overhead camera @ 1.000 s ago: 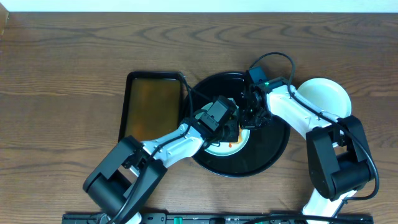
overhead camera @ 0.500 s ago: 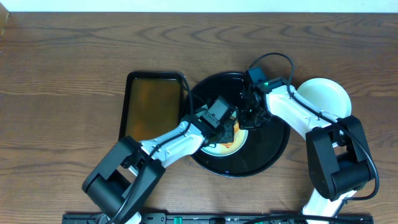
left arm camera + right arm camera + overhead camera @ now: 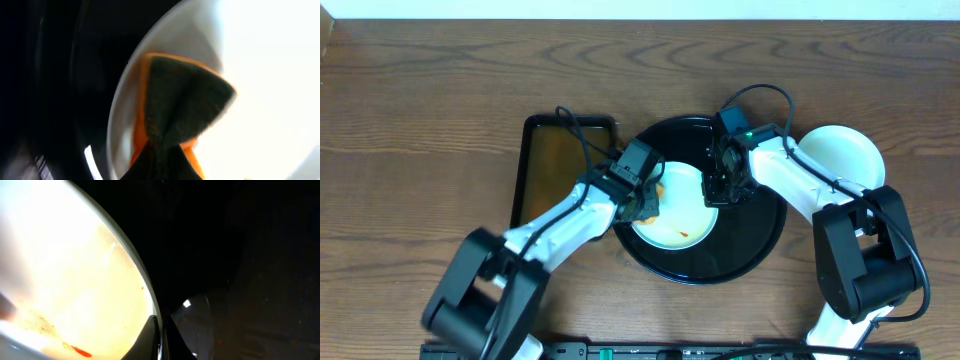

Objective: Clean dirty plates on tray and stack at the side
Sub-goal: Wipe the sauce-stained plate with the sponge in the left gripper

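Note:
The sponge sits at the plate's rim [image 3: 645,220] next to the brown tray, away from the orange sauce streak. Next, my left gripper wipes back over that streak [image 3: 683,234].
One pale plate [image 3: 680,215] lies on the round black tray [image 3: 750,240], with a small orange sauce streak [image 3: 685,236] near its front edge. My left gripper [image 3: 645,203] is at the plate's left rim, shut on an orange sponge with a dark scouring face [image 3: 180,100], which rests on the plate [image 3: 270,75]. My right gripper [image 3: 717,190] is shut on the plate's right rim; in the right wrist view its fingers [image 3: 152,337] pinch the thin edge of the plate [image 3: 75,270] above the tray [image 3: 250,255]. A second pale plate [image 3: 840,155] sits on the bare wood to the right.
A rectangular brown tray [image 3: 565,170] lies just left of the black tray, under the left arm's cable. Both arms reach in from the table's front edge. Wood tabletop [image 3: 420,120] stretches to the far left and back.
The left gripper has dragged the sponge leftward across the plate to its left rim, uncovering most of the plate; less sauce shows. The right gripper has kept its hold on the rim.

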